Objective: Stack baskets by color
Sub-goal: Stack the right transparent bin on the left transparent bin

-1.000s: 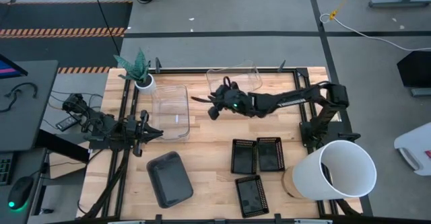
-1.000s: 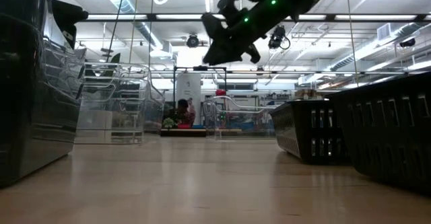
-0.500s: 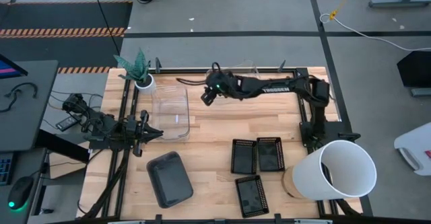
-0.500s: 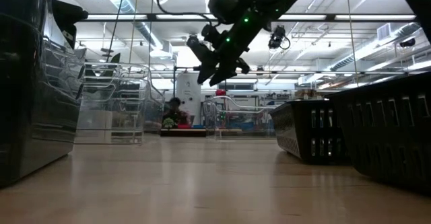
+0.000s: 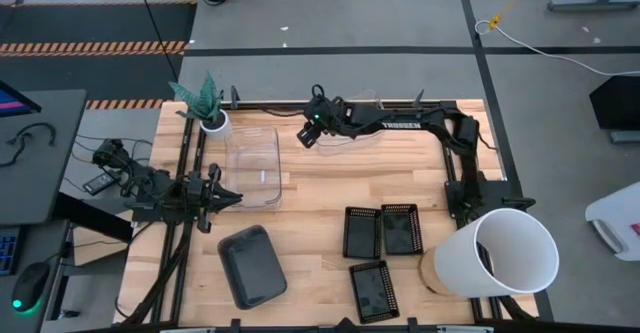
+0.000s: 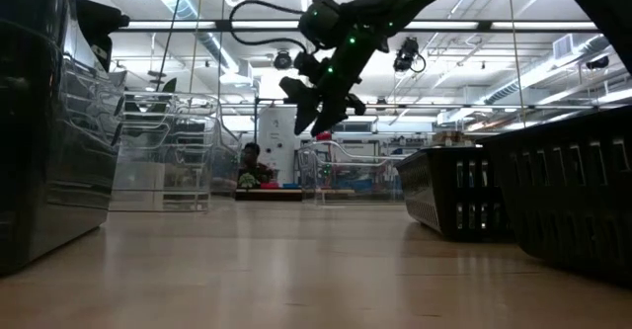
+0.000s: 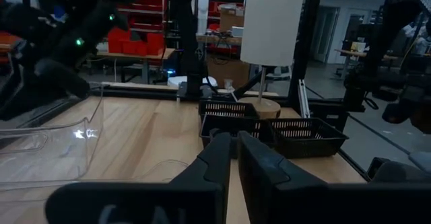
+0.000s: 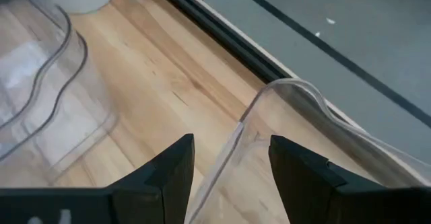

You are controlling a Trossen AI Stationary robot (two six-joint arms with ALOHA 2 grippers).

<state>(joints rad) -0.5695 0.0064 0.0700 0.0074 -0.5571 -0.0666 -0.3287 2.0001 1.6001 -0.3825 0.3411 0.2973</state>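
Observation:
The nested clear baskets have close rims [image 8: 62, 69]. The matching clear basket [image 5: 345, 146] should therefore sink into them and pull them along when I lower and pull it.
My right gripper [image 5: 306, 136] hangs open above the left end of a clear basket [image 5: 352, 113] that lies at the table's far edge. In the right wrist view its fingers stand on either side of that basket's end wall [image 8: 244, 123], apart from it. More clear baskets [image 5: 252, 165] lie nested to the left. A grey basket [image 5: 250, 265] sits near the front. Three black mesh baskets [image 5: 383, 231] lie at the front right. My left gripper [image 5: 228, 198] waits shut at the table's left side, holding nothing.
A big white lamp stands upright at the front right corner. A small white plant pot [image 5: 213, 122] stands at the far left. Bare wood lies in the table's middle between the clear baskets and the mesh ones.
My right gripper has swung from over the table's middle toward the far edge and a little left, to the end of the far clear basket. It has tipped further downward, and its fingers have spread apart.

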